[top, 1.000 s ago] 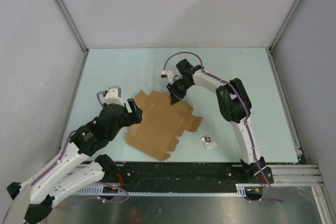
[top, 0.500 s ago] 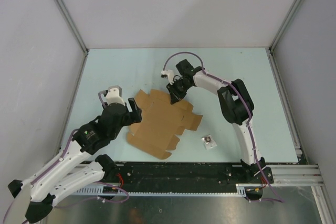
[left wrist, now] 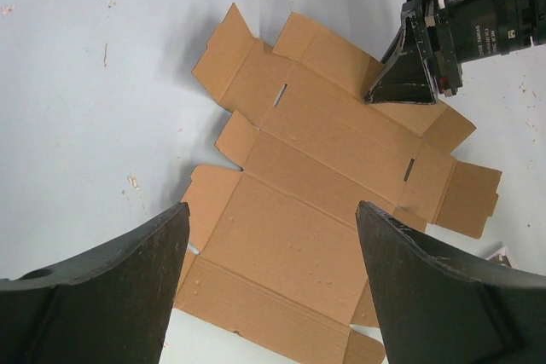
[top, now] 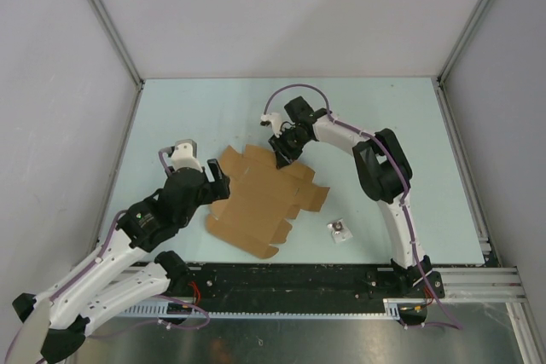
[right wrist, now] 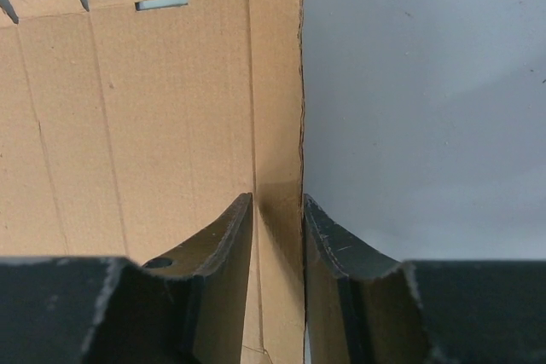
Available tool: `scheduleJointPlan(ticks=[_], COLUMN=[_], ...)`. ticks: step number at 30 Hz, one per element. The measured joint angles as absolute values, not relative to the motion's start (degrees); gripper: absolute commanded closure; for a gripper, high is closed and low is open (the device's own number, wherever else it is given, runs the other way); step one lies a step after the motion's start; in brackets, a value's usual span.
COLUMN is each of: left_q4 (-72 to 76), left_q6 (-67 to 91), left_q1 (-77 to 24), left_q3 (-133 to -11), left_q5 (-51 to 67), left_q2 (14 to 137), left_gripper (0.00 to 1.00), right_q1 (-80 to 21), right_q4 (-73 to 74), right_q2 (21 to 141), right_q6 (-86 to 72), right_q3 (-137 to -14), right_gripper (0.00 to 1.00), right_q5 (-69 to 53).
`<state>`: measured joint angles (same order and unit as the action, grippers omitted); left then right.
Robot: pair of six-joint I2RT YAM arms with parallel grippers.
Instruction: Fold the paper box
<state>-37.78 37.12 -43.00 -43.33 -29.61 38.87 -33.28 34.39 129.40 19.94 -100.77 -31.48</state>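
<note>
I should lift the paper box's edge piece [top: 268, 155] and push the end tab in with my left gripper, because my right gripper straddles that edge piece, whose end tab [top: 252, 151] lies flat.
The paper box [top: 264, 198] lies as a flat brown die-cut sheet [left wrist: 324, 176] in the middle of the table. My left gripper [top: 215, 181] hovers over the sheet's left side, its jaws [left wrist: 273, 210] open wide and empty above the sheet. My right gripper [top: 281, 159] is down at the sheet's far edge and also shows in the left wrist view [left wrist: 409, 74]. There its jaws [right wrist: 278, 202] stand narrowly open, straddling the narrow edge strip of the cardboard [right wrist: 153, 108]. One finger rests over the crease, the other at the sheet's outer edge.
A tiny white-grey square object [top: 339, 229] lies on the table right of the sheet's near end. Grey walls with metal frame rails [top: 107, 23] enclose the pale blue table [top: 213, 108] on three sides.
The right gripper's jaws have parted slightly at the sheet's far edge. The left arm and the sheet have barely moved.
</note>
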Motion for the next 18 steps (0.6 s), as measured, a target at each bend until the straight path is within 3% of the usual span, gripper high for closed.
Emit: scheduleJointPlan(ticks=[5,13,18], left_q4=[-37.8,-37.7,-36.2], left_q6=[37.1,37.1,36.5], left_q1=[-43.0,-43.0,-43.0], left_q3=[-43.3,-43.3,-43.3], left_q5=[-29.6,-29.8,-31.2], left_q2=[38.9,38.9,40.0], left_gripper=[0.16,0.16,0.25], right_q1=[-33.3,-33.3,-33.6], right_q4=[34.4,34.5,34.4], right_q2=[129.4,129.2,126.7], right_q6=[20.0,19.9,18.7], right_q3=[-100.9,-101.2,-100.8], right_gripper=[0.73,1.00,1.00], right_q5=[-31.4,-31.3,-29.5])
